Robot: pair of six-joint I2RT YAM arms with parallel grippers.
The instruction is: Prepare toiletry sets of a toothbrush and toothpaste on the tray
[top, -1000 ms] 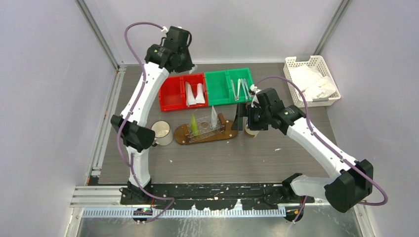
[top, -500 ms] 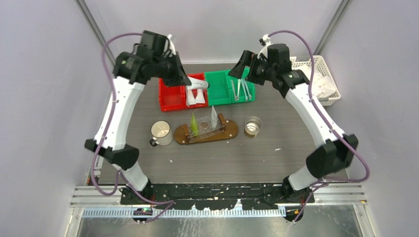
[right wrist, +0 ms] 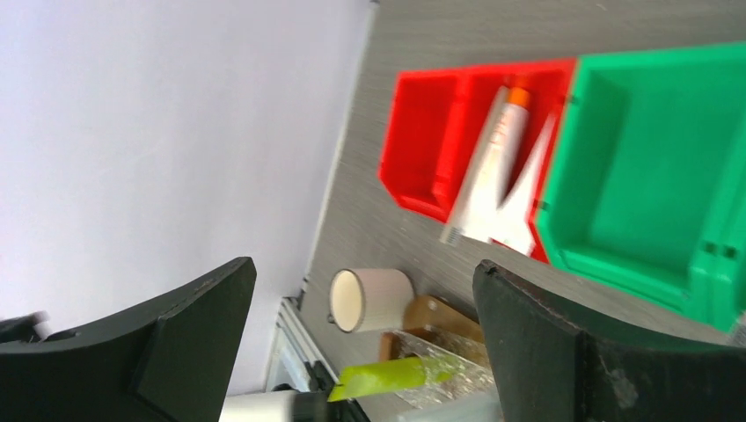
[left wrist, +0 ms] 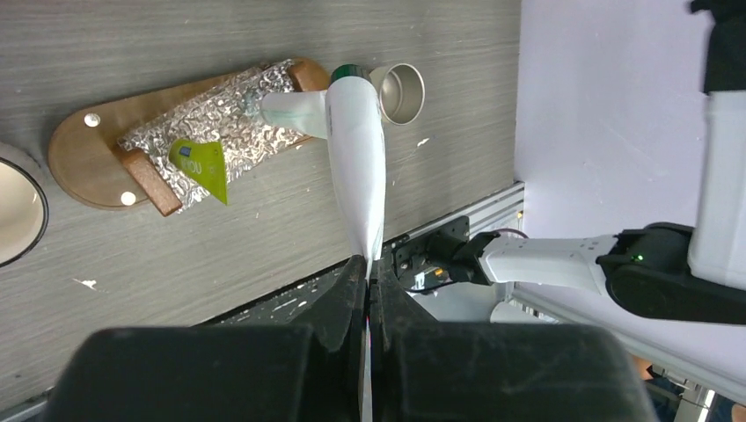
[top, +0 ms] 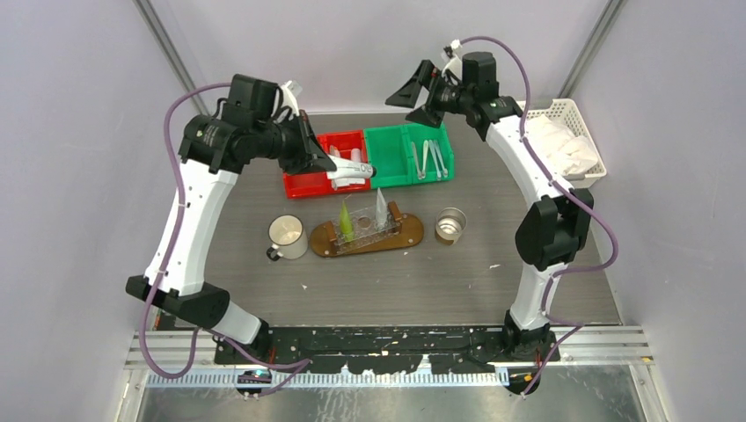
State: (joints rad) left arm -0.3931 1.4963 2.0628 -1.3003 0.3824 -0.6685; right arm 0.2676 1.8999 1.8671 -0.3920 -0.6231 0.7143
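The whitish toothpaste tube [top: 354, 168] sticks out almost level from my left gripper, so I need to tilt the tube's cap down and lower the tube into the tray's empty middle hole [top: 363, 223].
My left gripper [top: 324, 162] is shut on the flat crimped end of a whitish toothpaste tube [top: 352, 172], which hangs in the air over the red bin [top: 303, 176]. In the left wrist view the same tube [left wrist: 356, 167] points from my left gripper [left wrist: 368, 264] toward the wooden tray [left wrist: 84, 154]. A yellow-green tube [top: 346, 220] and a whitish tube [top: 381, 207] stand on the foil-lined tray [top: 409, 230]. Slim pale toothbrushes [top: 428, 156] lie in the green bin [top: 387, 158]. My right gripper [top: 413, 92] is raised high over the back of the table, open and holding nothing; it [right wrist: 365, 268] frames the mug.
A white mug [top: 288, 237] stands left of the tray and a metal cup [top: 450, 226] stands right of it. Another tube [right wrist: 506, 123] lies in the red bin [right wrist: 422, 141]. A white basket [top: 576, 110] with cloths sits at the back right.
My left gripper already held the whitish tube up and has swung it out over the red bin. My right arm has swung up from beside the metal cup to high over the green bin.
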